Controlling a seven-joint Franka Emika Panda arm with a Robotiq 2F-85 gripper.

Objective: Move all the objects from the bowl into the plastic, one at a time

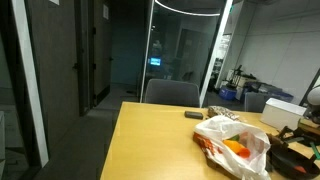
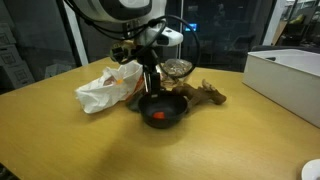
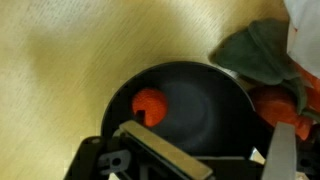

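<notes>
My open gripper should move down into the black bowl [image 2: 166, 108] next, because the red object [image 2: 158, 115] lies alone below the gripper, until its fingers are on both sides of that object.
A black bowl [image 2: 172, 106] stands on the wooden table and holds one small red object [image 2: 156, 116]. In the wrist view the bowl [image 3: 200, 105] fills the middle, with the red object [image 3: 150, 105] at its left side. My gripper [image 2: 152, 90] hangs just above the bowl, open and empty; its fingers [image 3: 225, 160] straddle bare bowl floor. The white plastic bag [image 2: 100, 92] lies right beside the bowl, and it also shows in an exterior view [image 1: 225, 135] with an orange object [image 1: 237, 150] inside. An orange and green item [image 3: 272, 100] lies at the bowl's rim by the bag.
A white box [image 2: 290, 75] stands to one side of the bowl. A brown object [image 2: 208, 94] and a clear plastic bag [image 2: 178, 68] lie just behind the bowl. A small dark object [image 1: 194, 115] lies on the table. Chairs stand at the far edge.
</notes>
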